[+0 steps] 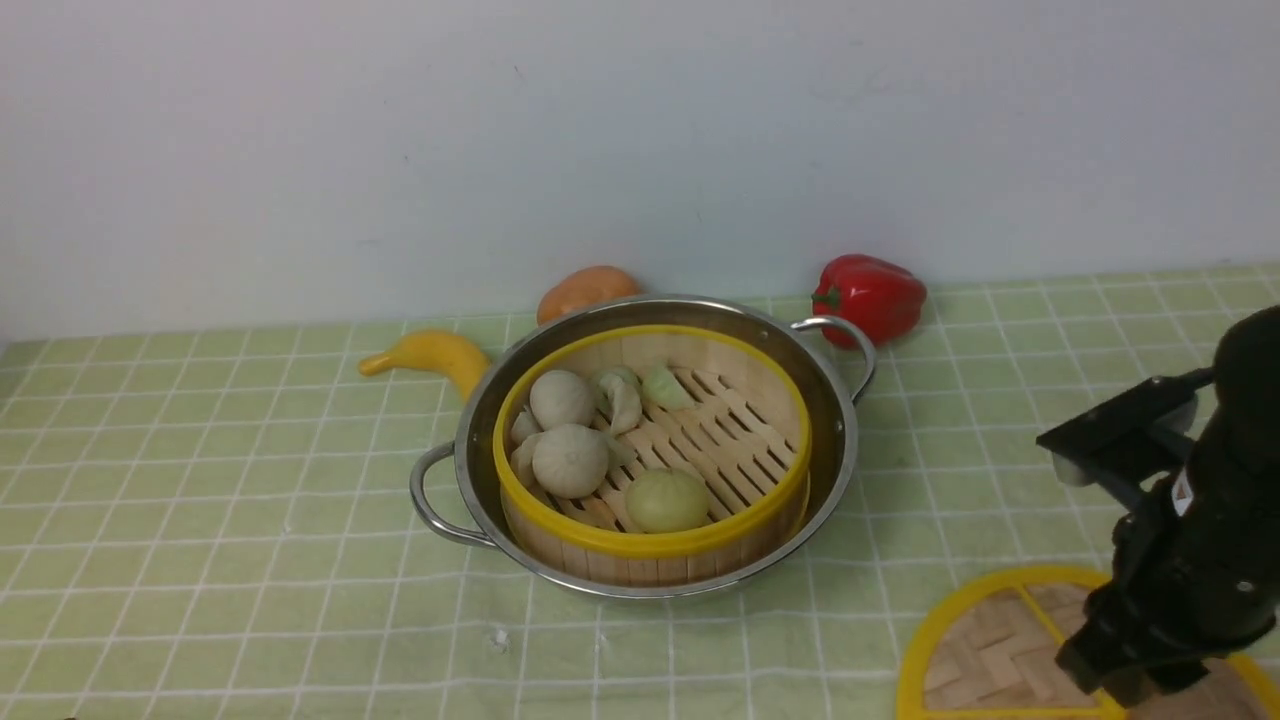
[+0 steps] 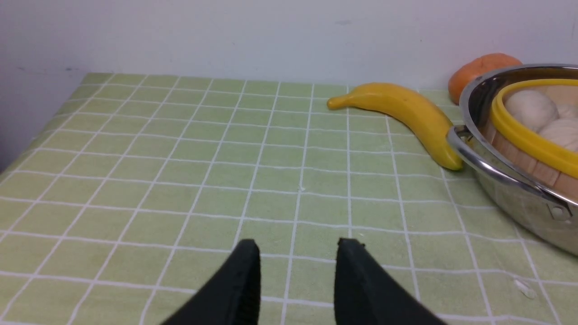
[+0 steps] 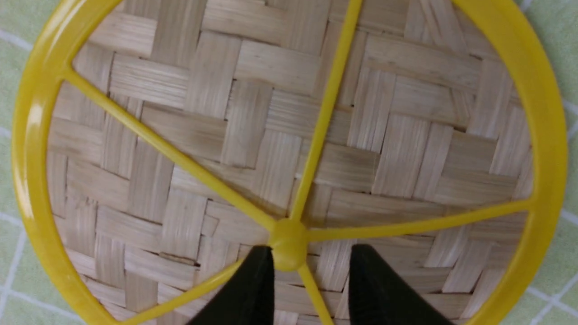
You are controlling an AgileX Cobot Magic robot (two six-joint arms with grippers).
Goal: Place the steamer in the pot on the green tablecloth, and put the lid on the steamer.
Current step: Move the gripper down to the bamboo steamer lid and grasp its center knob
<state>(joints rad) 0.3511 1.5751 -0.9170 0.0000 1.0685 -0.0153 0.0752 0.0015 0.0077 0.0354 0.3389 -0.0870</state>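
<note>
I expect the lid to tip at an angle when I lift it, because the lid's small yellow hub (image 3: 288,244) is a narrow hold for such a wide lid.
The steamer (image 1: 640,565) sits inside the pot (image 1: 835,440) at the middle of the green tablecloth (image 1: 200,500); it holds buns and dumplings (image 1: 570,460) and has no cover. The lid (image 1: 990,650) lies flat on the cloth at the near right. My right gripper (image 1: 1125,690) is right above the lid. In the right wrist view the lid (image 3: 180,135) fills the picture, and the right gripper (image 3: 310,247) is open, its fingers either side of a spoke just below the yellow hub (image 3: 289,241). My left gripper (image 2: 298,243) is open and empty over bare cloth, left of the pot (image 2: 510,198).
A yellow banana (image 1: 435,355), an orange fruit (image 1: 585,290) and a red pepper (image 1: 870,295) lie behind the pot along the white wall. The pot's looped handles stick out at near left (image 1: 425,500) and far right (image 1: 850,345).
</note>
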